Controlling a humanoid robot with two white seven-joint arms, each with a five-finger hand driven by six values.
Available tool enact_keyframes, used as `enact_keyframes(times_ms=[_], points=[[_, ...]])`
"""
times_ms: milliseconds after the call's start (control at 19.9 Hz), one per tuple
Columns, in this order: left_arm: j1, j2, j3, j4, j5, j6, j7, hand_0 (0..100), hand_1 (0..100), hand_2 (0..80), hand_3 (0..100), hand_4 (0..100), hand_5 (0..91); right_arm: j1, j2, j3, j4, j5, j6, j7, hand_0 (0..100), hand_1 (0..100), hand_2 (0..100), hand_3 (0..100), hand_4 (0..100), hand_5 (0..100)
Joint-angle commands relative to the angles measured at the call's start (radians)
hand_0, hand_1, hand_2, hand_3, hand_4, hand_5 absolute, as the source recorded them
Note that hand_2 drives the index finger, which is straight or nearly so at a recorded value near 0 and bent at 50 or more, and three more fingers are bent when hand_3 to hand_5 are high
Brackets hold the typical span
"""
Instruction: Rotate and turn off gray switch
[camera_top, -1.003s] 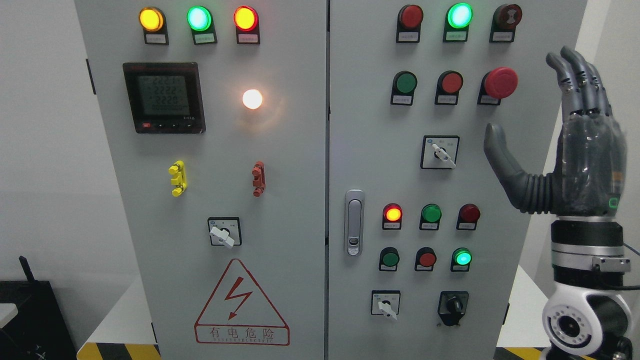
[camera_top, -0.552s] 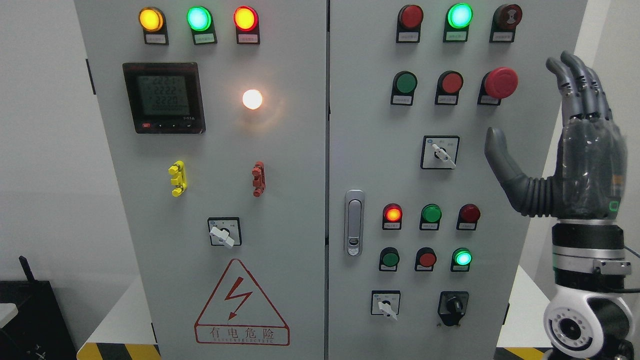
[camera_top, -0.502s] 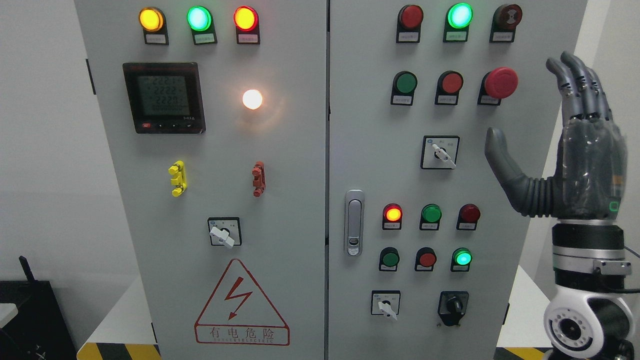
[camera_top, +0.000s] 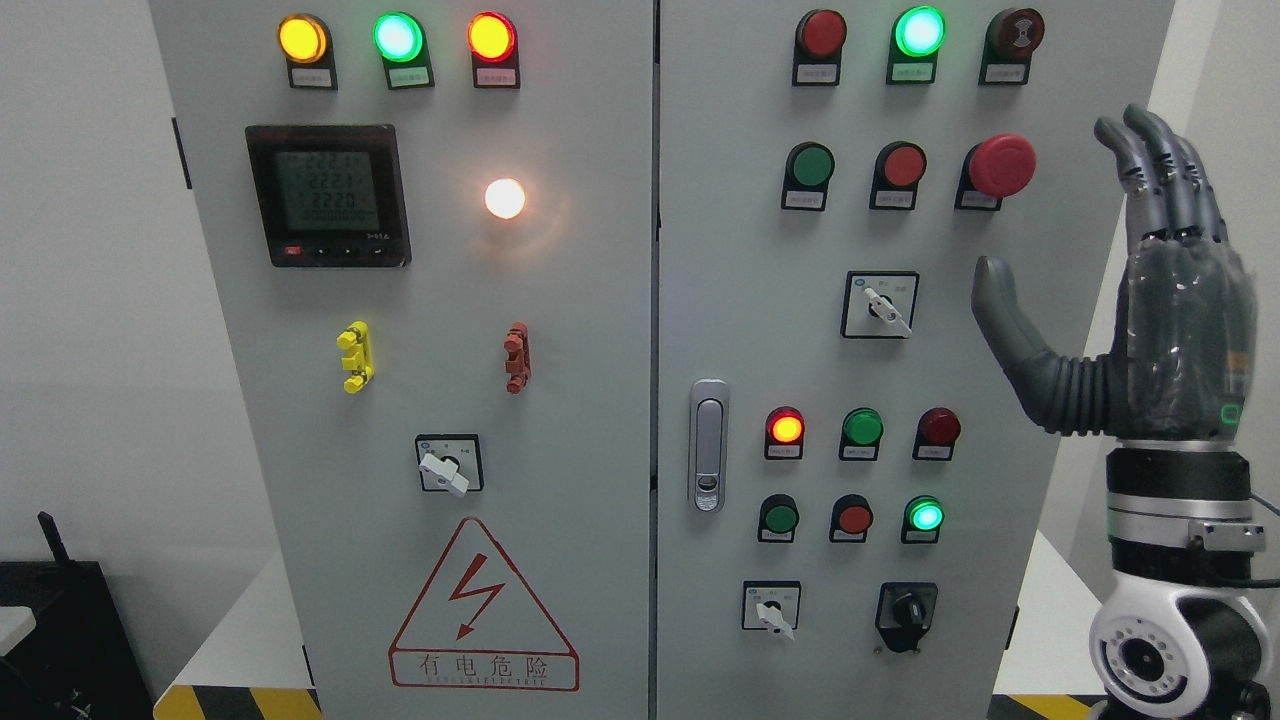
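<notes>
The grey rotary switch (camera_top: 881, 305) will come to rest upright after a short twist when I turn it, because the pale lever (camera_top: 889, 313) sits at a slant on its square plate.
A grey rotary switch (camera_top: 881, 305) with a pale lever pointing down-right sits on the right cabinet door (camera_top: 740, 300). Two similar switches show: one on the left door (camera_top: 448, 465) and one low on the right door (camera_top: 771, 608). My right hand (camera_top: 1070, 210) is raised at the right edge of the cabinet, to the right of the upper switch and apart from it. Its fingers (camera_top: 1160, 170) point up, the thumb (camera_top: 1010, 320) is spread towards the switch, and it holds nothing. The left arm is out of view.
A red mushroom button (camera_top: 1001, 165) is above-left of the thumb. Lit and unlit lamps and push buttons fill both doors. A black rotary knob (camera_top: 906, 609), a door latch (camera_top: 708, 445), a meter display (camera_top: 328, 195) and a shock warning sign (camera_top: 483, 610) are also on the cabinet.
My right hand has sunk a little and drifted slightly right. Its fingers stay spread. The switch levers have not moved.
</notes>
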Motion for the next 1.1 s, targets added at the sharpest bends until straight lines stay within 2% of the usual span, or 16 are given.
enact_keyframes(times_ms=[0,50,100,401,452,502,652,753,1054], points=[[0.000,0.000,-0.002,0.014,0.000,0.001,0.001,12,39,0.0,0,0,0.0,0.001,0.007,-0.001,-0.001,-0.002,0.012,-0.001,38,34,0,37,27,15],[0.000,0.000,-0.002,0.014,0.000,0.001,0.000,12,39,0.0,0,0,0.0,0.002,0.009,-0.001,-0.001,-0.004,0.022,0.000,38,34,0,46,35,29],[0.000,0.000,-0.002,0.014,0.000,0.001,0.001,12,39,0.0,0,0,0.0,0.002,0.010,0.000,-0.001,-0.004,0.023,0.000,37,34,3,51,41,39],[0.000,0.000,-0.002,0.014,0.000,0.001,0.000,12,39,0.0,0,0,0.0,0.028,0.015,0.011,-0.001,-0.006,0.043,0.000,27,39,19,63,66,82],[0.000,0.000,-0.002,0.014,0.000,0.001,0.000,12,39,0.0,0,0,0.0,0.034,0.016,0.014,-0.001,-0.007,0.052,0.000,26,40,20,65,68,84],[0.000,0.000,-0.002,0.014,0.000,0.001,0.001,12,39,0.0,0,0,0.0,0.042,0.018,0.016,-0.001,-0.007,0.057,0.000,26,40,26,69,74,91],[0.000,0.000,-0.002,0.014,0.000,0.001,0.001,12,39,0.0,0,0,0.0,0.056,0.045,0.037,-0.001,-0.007,0.060,0.000,25,41,37,78,82,98],[0.000,0.000,-0.002,0.014,0.000,0.001,0.001,12,39,0.0,0,0,0.0,0.069,0.049,0.049,-0.001,-0.006,0.075,0.000,24,41,42,80,83,100],[0.000,0.000,-0.002,0.014,0.000,0.001,0.001,12,39,0.0,0,0,0.0,0.088,0.052,0.081,-0.001,-0.005,0.121,0.000,12,37,48,86,87,100]])
